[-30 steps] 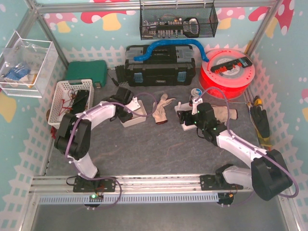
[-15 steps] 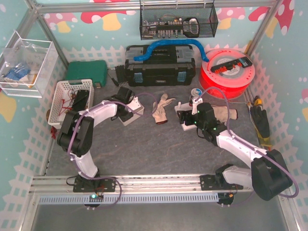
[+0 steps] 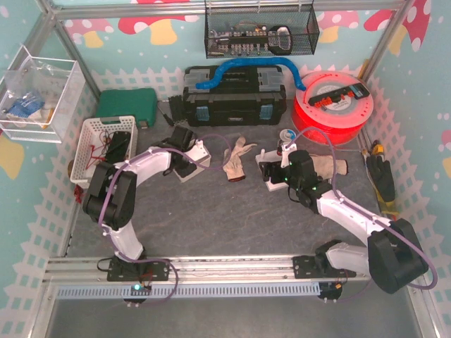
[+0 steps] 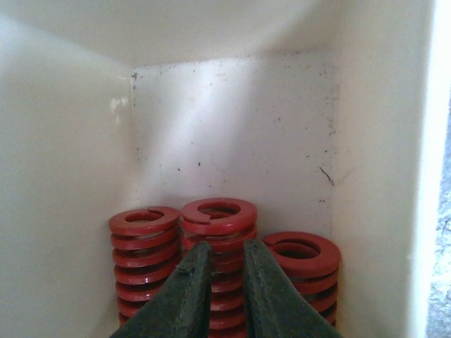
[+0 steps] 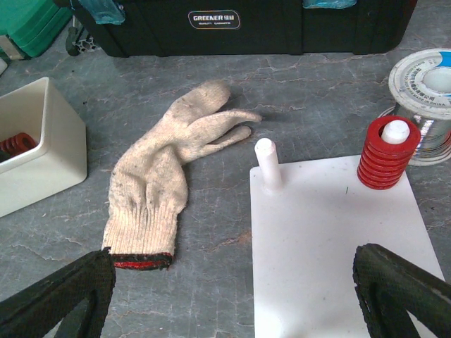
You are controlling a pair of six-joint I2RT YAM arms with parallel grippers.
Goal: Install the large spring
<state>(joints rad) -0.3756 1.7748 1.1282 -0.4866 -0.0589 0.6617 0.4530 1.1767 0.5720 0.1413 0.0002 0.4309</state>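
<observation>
My left gripper's fingers are closed narrower than the middle red spring (image 4: 221, 214). Next, I open them wider, lift clear and come down around the spring's two sides (image 4: 227, 262).
Three large red springs lie in a white bin (image 4: 232, 134); the middle spring (image 4: 218, 215) is right behind my left gripper (image 4: 224, 246). Its fingers are nearly together, with only a thin slit between them, and hold nothing that I can see. The bin also shows in the top view (image 3: 194, 167) under the left gripper (image 3: 184, 151). My right gripper (image 5: 234, 259) is wide open and empty over the near edge of a white base plate (image 5: 338, 239). The plate carries a bare white peg (image 5: 266, 163) and a red spring (image 5: 384, 158) seated on a second peg.
A knit glove (image 5: 165, 176) lies between the bin and the plate. A wire spool (image 5: 426, 77) stands behind the plate. In the top view a black toolbox (image 3: 235, 98), a red reel (image 3: 331, 98), a green case (image 3: 127, 105) and a white basket (image 3: 106, 144) line the back and left.
My left gripper has moved a little farther back into the bin, and the bin has shifted slightly with it. The right arm has not moved.
</observation>
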